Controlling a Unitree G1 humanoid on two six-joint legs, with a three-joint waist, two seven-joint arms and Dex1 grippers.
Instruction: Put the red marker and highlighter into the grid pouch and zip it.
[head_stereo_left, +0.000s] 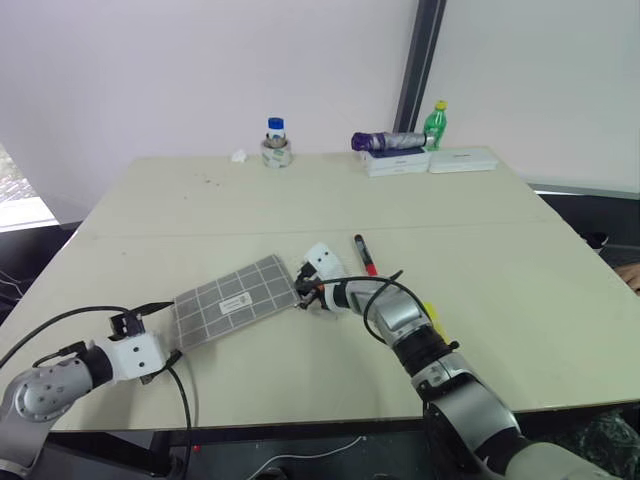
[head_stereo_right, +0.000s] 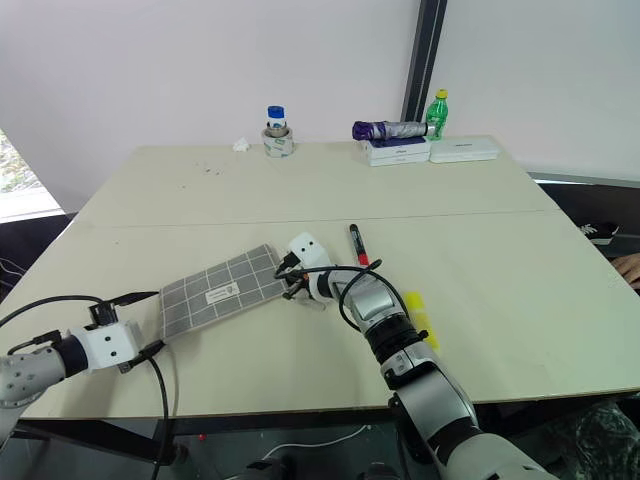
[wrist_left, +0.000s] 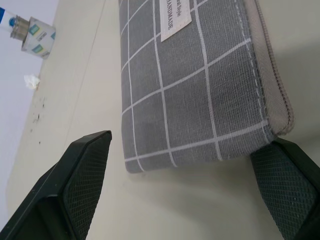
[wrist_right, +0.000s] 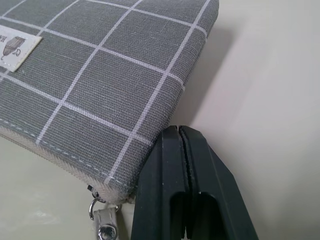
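Observation:
The zipper (wrist_left: 273, 70) runs along the long edge, and its tab is by my right gripper. The grid pouch (head_stereo_left: 235, 301) will open from there when I pull the tab.
The grid pouch (head_stereo_left: 235, 300), grey with white lines and a small white label, lies flat on the table, left of centre. My left gripper (head_stereo_left: 163, 333) is open, and its fingers (wrist_left: 85, 170) stand on either side of the pouch's left end without touching it. My right gripper (wrist_right: 178, 131) is shut with nothing in it, its tips against the pouch's right corner. The pale zipper pull tab (wrist_right: 105, 225) lies just beside them. The red marker (head_stereo_left: 364, 255) lies on the table beyond my right gripper. The yellow highlighter (head_stereo_right: 420, 315) rests to the right, partly hidden by my right arm.
At the table's far edge stand a blue-capped bottle (head_stereo_left: 277, 143), a folded purple umbrella (head_stereo_left: 388, 142) on white boxes (head_stereo_left: 460, 160), and a green bottle (head_stereo_left: 436, 120). A black cable trails from my left wrist over the table's near edge, and another loops from my right wrist back to its arm.

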